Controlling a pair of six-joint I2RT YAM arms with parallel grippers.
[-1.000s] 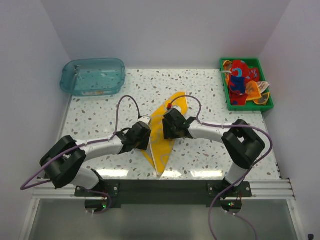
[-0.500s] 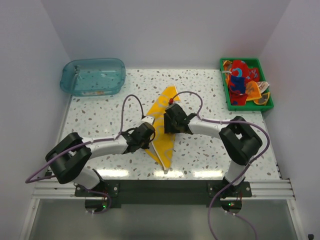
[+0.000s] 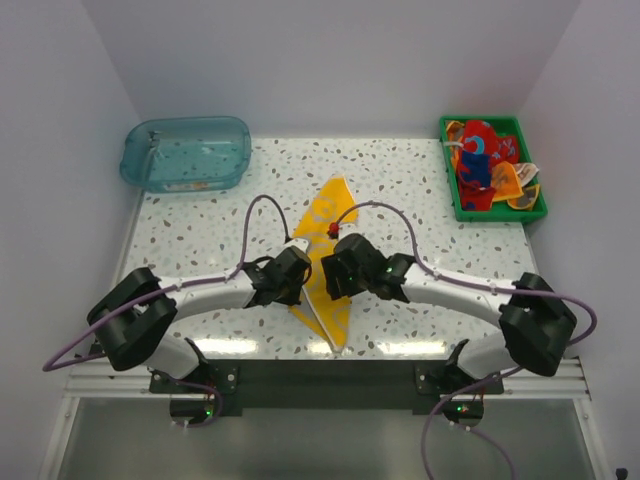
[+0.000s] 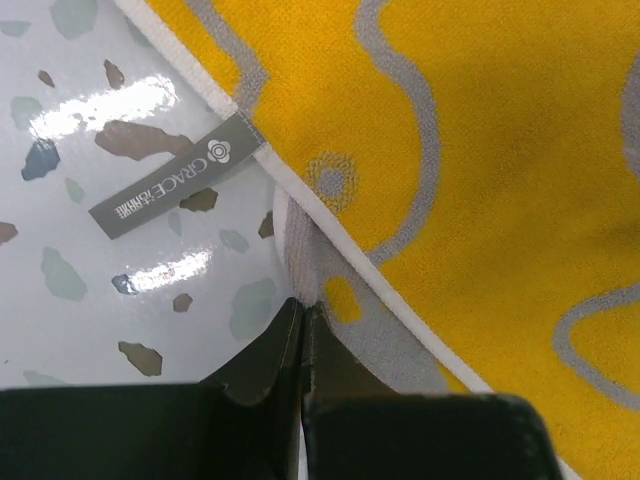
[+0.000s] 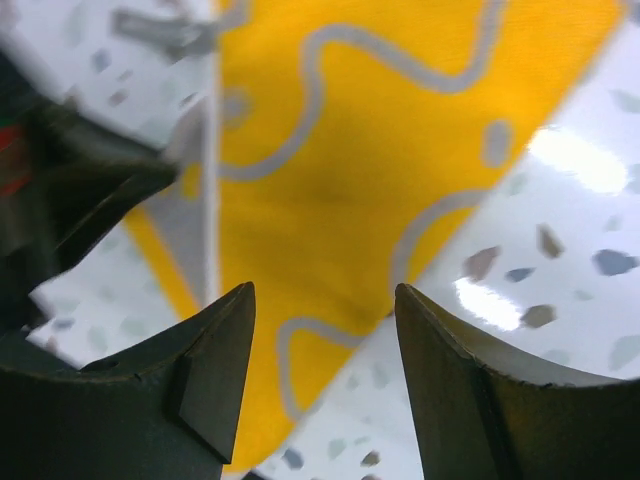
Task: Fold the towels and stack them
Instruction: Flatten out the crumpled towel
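The grey reverse [image 5: 184, 235] shows past the white hem. The yellow towel [image 3: 324, 215] will drop open into a wide hanging sheet when I lift it.
A yellow towel [image 3: 331, 207] with grey squiggles lies folded into a narrow slanted shape at the table's middle. My left gripper [image 3: 303, 279] is at its left edge; in the left wrist view the jaws [image 4: 303, 306] are shut on the towel's [image 4: 480, 150] white-hemmed edge. My right gripper [image 3: 328, 276] hovers just right of it, open, with the yellow towel [image 5: 350, 190] below and nothing between its fingers [image 5: 325, 300]. Several more towels [image 3: 482, 160], red, blue and orange, are heaped in the green tray.
The green tray [image 3: 500, 214] sits at the back right corner. A clear blue tub [image 3: 185, 152] stands at the back left. A grey brand tag [image 4: 178, 178] sticks out from the towel's hem onto the speckled table [image 3: 200, 225].
My left gripper has shut on the towel's left edge. The right arm has risen over the towel, and the towel's upper part has shifted left.
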